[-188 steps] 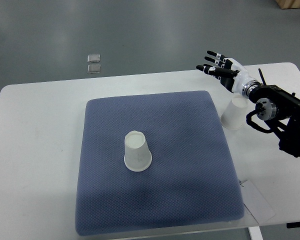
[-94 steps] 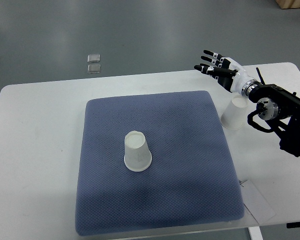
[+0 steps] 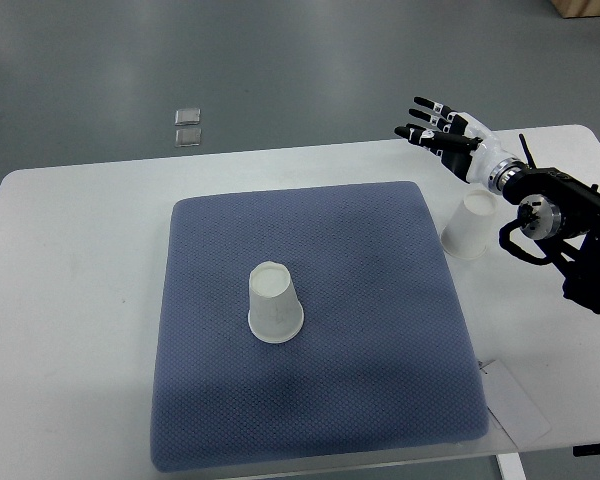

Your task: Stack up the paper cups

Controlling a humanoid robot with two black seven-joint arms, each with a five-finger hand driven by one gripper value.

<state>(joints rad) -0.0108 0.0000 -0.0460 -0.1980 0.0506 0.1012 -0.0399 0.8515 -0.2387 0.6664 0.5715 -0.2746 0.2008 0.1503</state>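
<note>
My gripper will lower the other white paper cup [image 3: 470, 224], and that cup should slide far down over the cup on the blue mat, because its top is narrow [image 3: 270, 279].
A white paper cup [image 3: 274, 303] stands upside down near the middle of the blue mat [image 3: 320, 330]. A second white paper cup [image 3: 468, 227] stands upside down on the white table just off the mat's right edge. My right hand [image 3: 442, 131] hovers above the table's far edge, up and left of the second cup, fingers spread and holding nothing. Its arm [image 3: 565, 225] comes in from the right edge, partly behind the second cup. The left arm is not in view.
The white table [image 3: 70, 300] carries the mat. A white paper tag [image 3: 515, 402] lies at the mat's front right corner. Two small clear squares [image 3: 188, 126] lie on the grey floor beyond the table.
My right hand rose slightly, staying open above the table's far edge. The cups have not moved.
</note>
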